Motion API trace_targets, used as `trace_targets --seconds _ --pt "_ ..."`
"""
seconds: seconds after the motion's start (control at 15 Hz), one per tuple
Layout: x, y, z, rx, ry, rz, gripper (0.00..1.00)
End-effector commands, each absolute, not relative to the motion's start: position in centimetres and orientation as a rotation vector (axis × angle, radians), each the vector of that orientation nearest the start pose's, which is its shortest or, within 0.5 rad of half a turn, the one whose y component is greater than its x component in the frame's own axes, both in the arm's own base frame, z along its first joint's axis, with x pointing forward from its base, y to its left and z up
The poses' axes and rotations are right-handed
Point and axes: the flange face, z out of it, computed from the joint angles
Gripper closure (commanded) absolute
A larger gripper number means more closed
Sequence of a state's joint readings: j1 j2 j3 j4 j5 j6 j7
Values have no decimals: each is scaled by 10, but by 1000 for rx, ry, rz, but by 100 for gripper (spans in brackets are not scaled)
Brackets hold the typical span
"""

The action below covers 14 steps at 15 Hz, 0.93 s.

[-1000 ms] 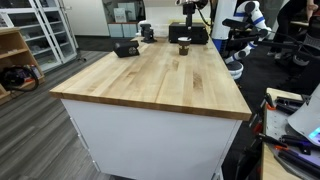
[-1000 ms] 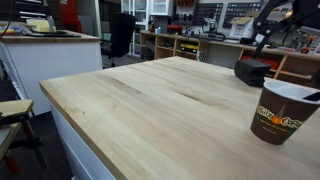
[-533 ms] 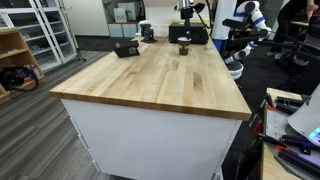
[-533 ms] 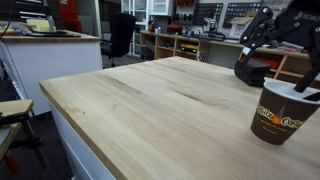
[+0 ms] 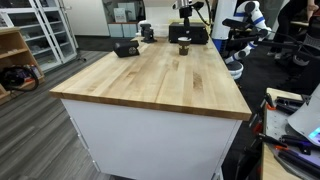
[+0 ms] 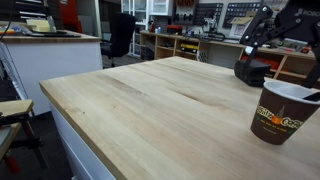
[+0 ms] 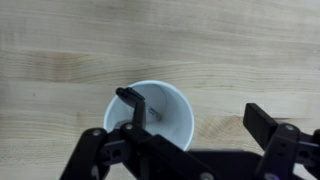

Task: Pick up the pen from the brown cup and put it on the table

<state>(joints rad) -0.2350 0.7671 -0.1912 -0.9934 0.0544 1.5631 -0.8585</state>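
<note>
Next, my open gripper moves over to center its gap on the pen before it goes down, because the pen's top end [image 7: 128, 97] lines up with a finger.
The brown cup [image 5: 184, 47] stands near the far end of the table [image 5: 150, 85]. It also shows at the right of an exterior view [image 6: 281, 112], brown with a lighter rim. A thin dark stick, the pen [image 6: 308, 93], pokes past its rim. My gripper [image 6: 258, 35] hangs open and empty above the cup. In the wrist view the open gripper [image 7: 196, 108] looks straight down into the cup's white inside [image 7: 165, 110]. One finger overlaps the cup's mouth, the other lies over bare wood [image 7: 60, 50]. The pen is mostly hidden there.
A flat black boxy device [image 5: 125, 48] lies on the table near the cup and also shows in an exterior view [image 6: 252, 70]. Shelves, chairs and benches stand beyond the table. A cluttered desk [image 5: 290, 120] stands beside the table's edge.
The gripper has come down and sideways over the cup during the last second. In the last half second it has barely moved. The cup and pen have not moved.
</note>
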Motion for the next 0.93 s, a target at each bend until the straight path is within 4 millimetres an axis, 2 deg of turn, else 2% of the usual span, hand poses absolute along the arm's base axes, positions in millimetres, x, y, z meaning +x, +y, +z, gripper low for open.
trace_targets --seconds 0.0,0.13,0.2,0.27,0.53,0.67,0.73,0.87 --pt "686 -254 409 -3053 -695 334 0" --pt "685 -255 407 -3055 -696 362 1" --pt "685 -255 407 -3056 -699 379 23" --pt "685 -255 406 -3057 -704 387 26" --pt "683 -257 407 -3087 -703 436 50" --pt "682 -259 407 -3106 -694 465 49" --pt "682 -260 407 -3116 -689 478 33" --pt "682 -262 407 -3134 -681 495 21"
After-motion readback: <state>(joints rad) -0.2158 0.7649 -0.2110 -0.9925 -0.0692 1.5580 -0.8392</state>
